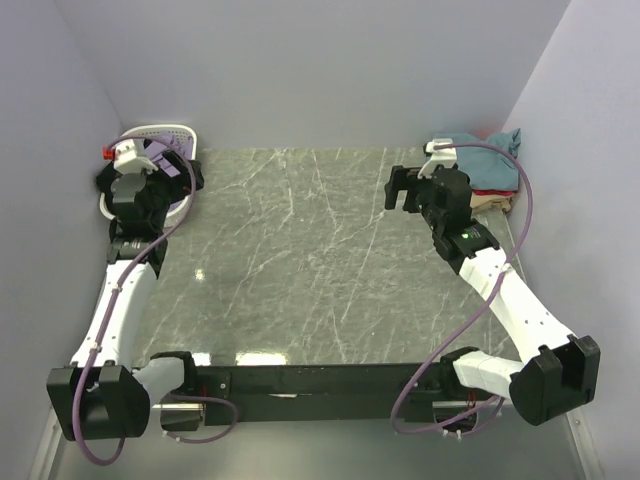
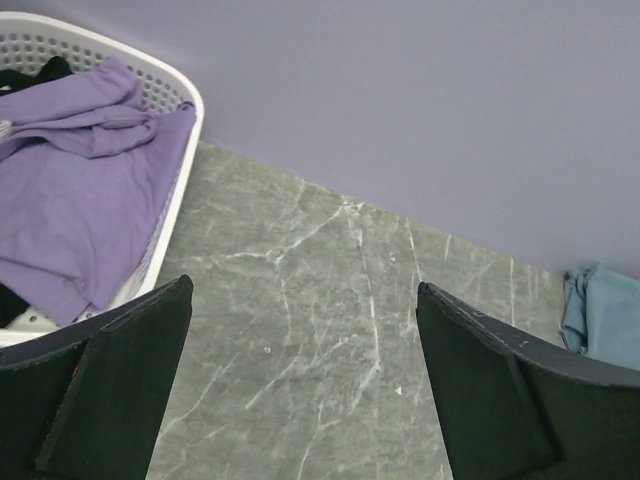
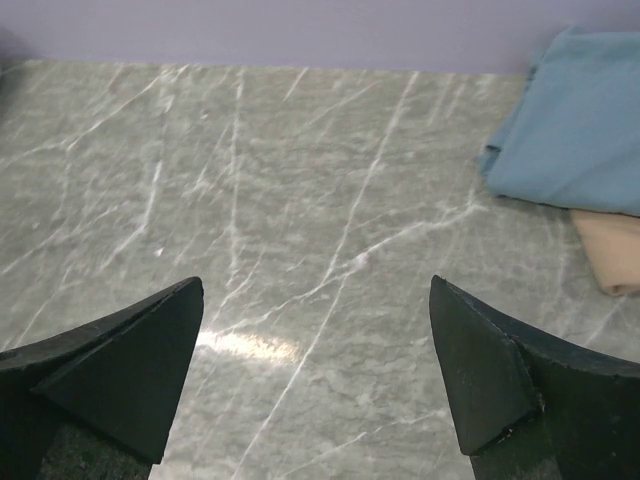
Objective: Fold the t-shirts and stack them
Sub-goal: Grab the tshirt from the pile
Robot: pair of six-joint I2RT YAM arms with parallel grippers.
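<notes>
The lavender t-shirt [image 2: 85, 205] is lying on the black cloth with its fold sticking up, so the robot's left gripper stays open and keeps going toward that fold [image 2: 50, 131] until its fingers close there.
A crumpled lavender t-shirt [image 2: 80, 190] lies in a white basket [image 2: 172, 215] at the table's far left corner; in the top view [image 1: 160, 152] the left arm mostly hides it. A folded stack sits at the far right: teal t-shirt [image 1: 488, 160] on top, a red t-shirt [image 1: 492, 191] and a tan t-shirt [image 1: 490, 204] under it. The teal [image 3: 580, 120] and tan [image 3: 612, 250] ones show in the right wrist view. My left gripper [image 1: 190, 172] is open and empty beside the basket. My right gripper [image 1: 405, 187] is open and empty, left of the stack.
Lavender walls close in the grey marble table [image 1: 310, 260] at the back and both sides. A black rail [image 1: 320, 380] runs along the near edge between the arm bases. Purple cables loop from both arms.
</notes>
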